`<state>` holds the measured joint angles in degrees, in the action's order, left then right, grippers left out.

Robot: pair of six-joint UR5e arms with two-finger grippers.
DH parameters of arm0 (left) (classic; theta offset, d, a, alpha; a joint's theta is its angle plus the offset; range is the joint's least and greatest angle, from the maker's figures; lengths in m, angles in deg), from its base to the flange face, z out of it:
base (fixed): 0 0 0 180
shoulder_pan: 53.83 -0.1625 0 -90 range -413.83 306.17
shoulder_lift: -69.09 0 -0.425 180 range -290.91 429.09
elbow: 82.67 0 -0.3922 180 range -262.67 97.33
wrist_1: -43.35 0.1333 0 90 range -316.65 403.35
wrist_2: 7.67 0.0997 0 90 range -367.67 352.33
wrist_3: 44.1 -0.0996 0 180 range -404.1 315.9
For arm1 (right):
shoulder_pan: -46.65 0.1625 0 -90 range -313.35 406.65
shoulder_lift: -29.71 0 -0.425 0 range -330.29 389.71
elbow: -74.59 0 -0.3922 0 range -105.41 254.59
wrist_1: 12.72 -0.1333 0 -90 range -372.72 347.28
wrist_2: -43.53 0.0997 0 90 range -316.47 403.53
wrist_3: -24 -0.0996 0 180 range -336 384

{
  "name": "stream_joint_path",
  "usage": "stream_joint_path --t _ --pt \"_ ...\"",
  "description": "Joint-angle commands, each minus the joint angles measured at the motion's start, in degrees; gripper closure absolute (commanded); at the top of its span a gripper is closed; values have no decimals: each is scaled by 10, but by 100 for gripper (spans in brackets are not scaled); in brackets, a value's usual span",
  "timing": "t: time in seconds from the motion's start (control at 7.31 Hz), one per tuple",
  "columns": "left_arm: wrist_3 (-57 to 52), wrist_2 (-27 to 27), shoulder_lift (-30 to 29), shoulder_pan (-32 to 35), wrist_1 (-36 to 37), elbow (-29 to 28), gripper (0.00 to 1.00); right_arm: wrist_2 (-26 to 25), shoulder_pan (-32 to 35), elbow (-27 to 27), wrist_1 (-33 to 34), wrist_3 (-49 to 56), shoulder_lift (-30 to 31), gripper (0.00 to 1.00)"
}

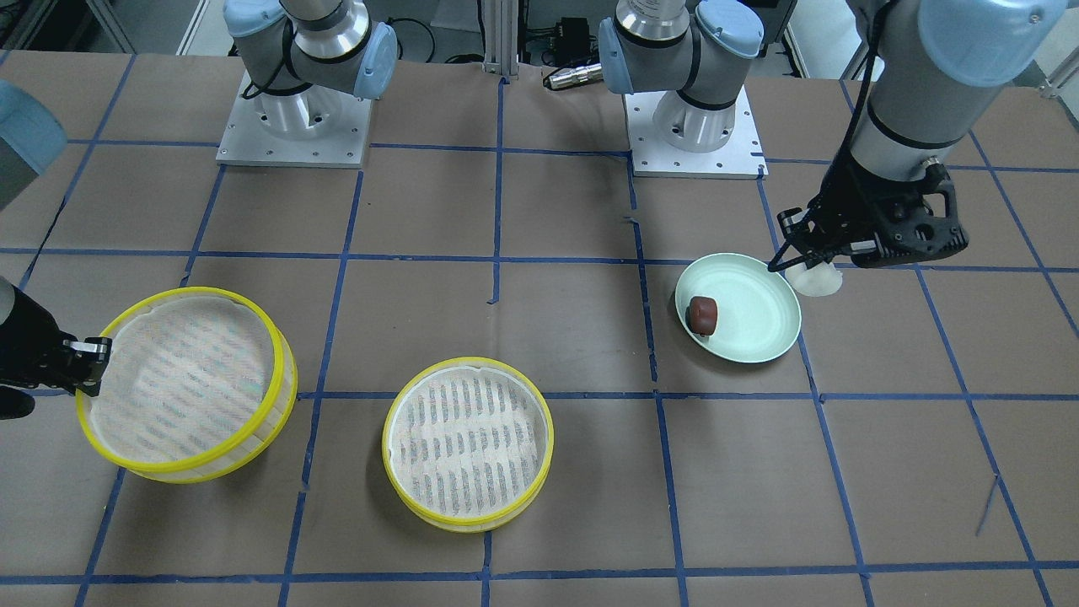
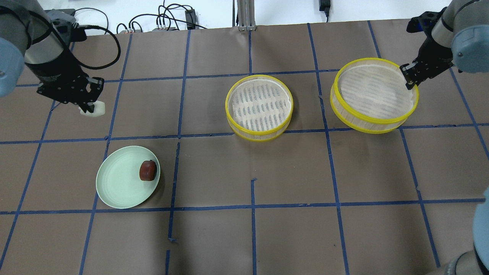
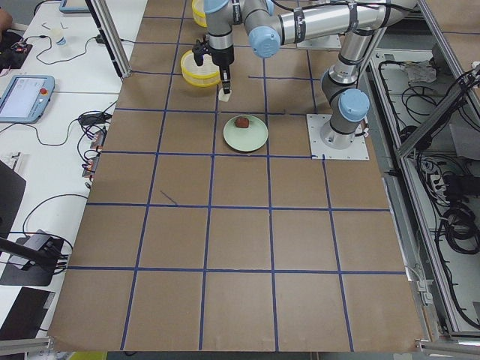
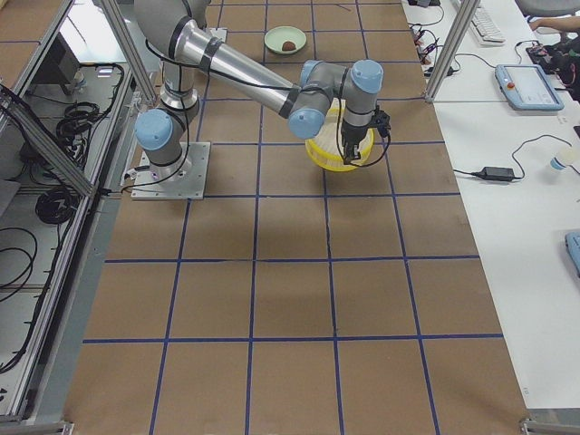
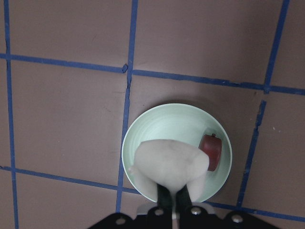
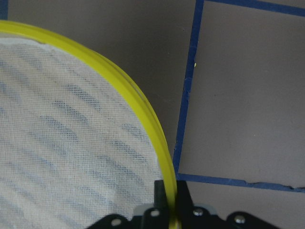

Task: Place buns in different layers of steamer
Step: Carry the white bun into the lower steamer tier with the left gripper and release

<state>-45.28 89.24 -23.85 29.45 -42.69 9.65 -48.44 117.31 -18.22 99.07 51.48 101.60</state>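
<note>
I should go on carrying the white bun with my left gripper until the bun hangs over the liner, because the flat steamer layer [image 1: 468, 443] lies open and clear of the raised one.
My left gripper [image 2: 88, 108] is shut on the white bun [image 2: 97, 109] and holds it in the air, near the pale green plate [image 2: 114, 187]; the bun also shows in the left wrist view [image 5: 167, 164] and the front view [image 1: 818, 279]. The dark reddish-brown bun [image 2: 148, 170] lies on the plate. My right gripper [image 2: 409, 80] is shut on the yellow rim of one steamer layer [image 2: 374, 95] and holds it tilted, raised off the table. The other steamer layer [image 2: 259, 105] sits flat mid-table, empty.
The table is brown with blue tape grid lines. Both arm bases [image 1: 695, 126] stand at the robot's side of it. Cables [image 2: 164, 21] lie beyond the far edge. Operator desks with tablets [image 3: 22, 97] show in the side views.
</note>
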Motion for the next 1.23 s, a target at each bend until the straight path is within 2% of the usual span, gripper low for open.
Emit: stream_joint_path --t 0.0,0.41,0.68,0.82,0.96,1.09 --pt "48 -40 -49 76 86 -10 92 0 0 0 0 -1 0 92" --pt "173 -72 -158 206 246 -11 92 0 0 -1 -1 -1 0 92" --pt "225 -125 -211 247 336 -12 91 0 0 -1 -1 -1 0 92" --pt "227 -134 -232 260 365 -12 87 0 0 -1 -1 -1 0 92" --pt "220 -136 -242 260 369 -12 16 0 0 -1 -1 -1 0 92" --pt "217 -132 -241 260 376 -13 0 0 0 -1 -1 -1 0 92"
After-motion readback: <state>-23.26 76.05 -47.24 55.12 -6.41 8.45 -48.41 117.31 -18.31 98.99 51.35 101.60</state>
